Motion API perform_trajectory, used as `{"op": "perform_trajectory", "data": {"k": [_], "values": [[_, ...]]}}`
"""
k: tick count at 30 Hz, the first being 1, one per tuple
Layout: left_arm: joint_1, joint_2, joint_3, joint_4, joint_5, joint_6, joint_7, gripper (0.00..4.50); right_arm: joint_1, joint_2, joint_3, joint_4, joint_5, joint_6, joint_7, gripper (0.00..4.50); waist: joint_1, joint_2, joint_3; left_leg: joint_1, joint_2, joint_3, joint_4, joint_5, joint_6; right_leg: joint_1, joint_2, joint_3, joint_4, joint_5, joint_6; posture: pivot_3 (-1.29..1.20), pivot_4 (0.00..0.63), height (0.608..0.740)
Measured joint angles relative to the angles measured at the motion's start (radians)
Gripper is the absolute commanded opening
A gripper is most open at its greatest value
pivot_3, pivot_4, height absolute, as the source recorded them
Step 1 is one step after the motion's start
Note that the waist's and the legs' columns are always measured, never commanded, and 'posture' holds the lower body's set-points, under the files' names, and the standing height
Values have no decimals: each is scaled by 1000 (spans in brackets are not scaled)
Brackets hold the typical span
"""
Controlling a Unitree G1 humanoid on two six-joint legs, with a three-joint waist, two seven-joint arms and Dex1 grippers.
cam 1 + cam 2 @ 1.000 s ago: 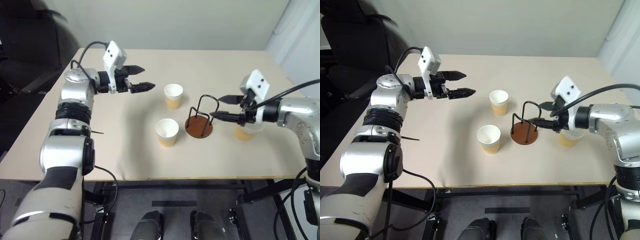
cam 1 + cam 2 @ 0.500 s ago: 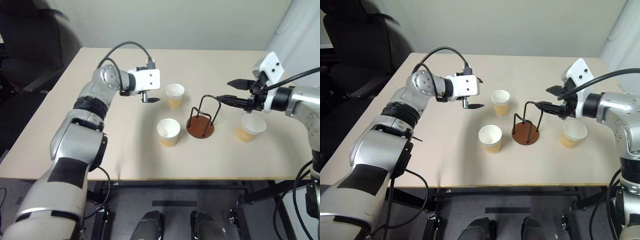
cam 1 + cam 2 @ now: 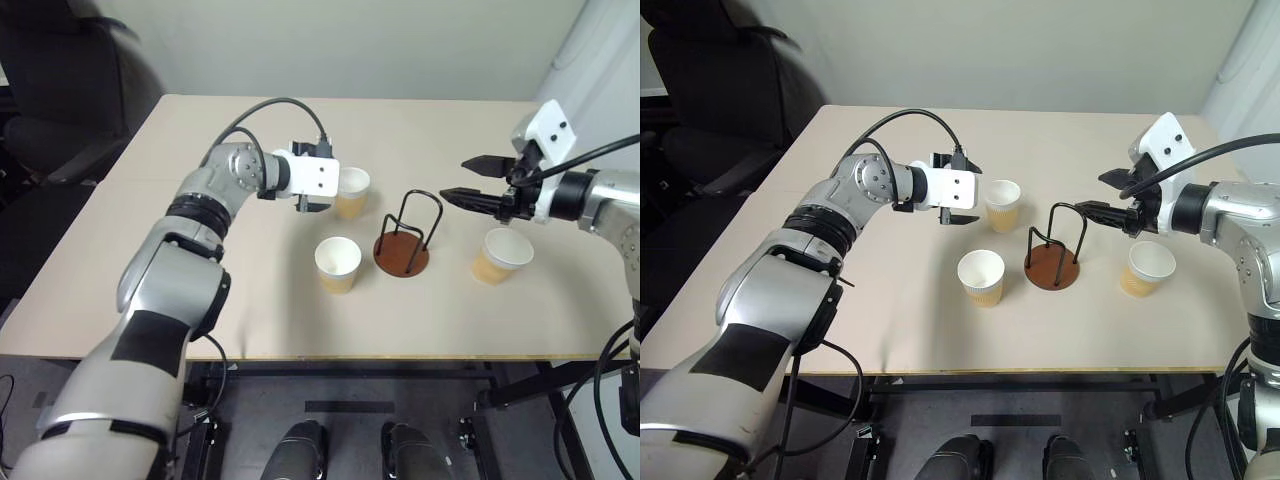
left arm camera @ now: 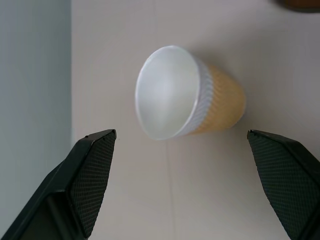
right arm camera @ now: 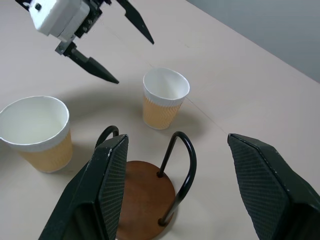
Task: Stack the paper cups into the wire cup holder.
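My left gripper is facing the far cup (image 3: 1003, 216), upright and empty before its open fingers, and should keep moving in until its fingers are on both sides of the far cup's rim (image 3: 1002, 204).
Three tan paper cups stand upright on the table: a far cup (image 3: 349, 192), a near cup (image 3: 337, 263) and a right-hand cup (image 3: 501, 255). The wire cup holder (image 3: 403, 245), a brown disc with black wire loops, stands empty between them. My left gripper (image 5: 134, 61) is open just left of the far cup (image 4: 190, 107), which sits beyond its spread fingers without touching them. My right gripper (image 3: 453, 178) is open and empty, hovering to the right of the holder (image 5: 150, 197) and above the right-hand cup.
The beige table (image 3: 250, 300) has bare room at the front and left. A black chair (image 3: 70, 90) stands off its far left corner. A pale wall runs behind the table's far edge.
My left gripper swung right towards the far cup and rolled over, its fingers now facing that cup. My right gripper rose a little, uncovering the right-hand cup.
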Motion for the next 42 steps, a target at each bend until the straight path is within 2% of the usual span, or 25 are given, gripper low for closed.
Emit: {"op": "perform_trajectory", "data": {"k": [10,42], "values": [[2,-27,56,13,-41,108,-107,4500,-64,-80,-27,-5,82,-26,117,3166,2,0,0,0,1,-1,0,0,0,0,0,0,0,0,0,0,150,740],[-16,-123,-4,51,98,201,124,4500,1,-159,-43,-66,125,8,95,3166,6,-1,0,1,1,1,2,0,1,1,-1,0,1,0,1,0,150,740]]}}
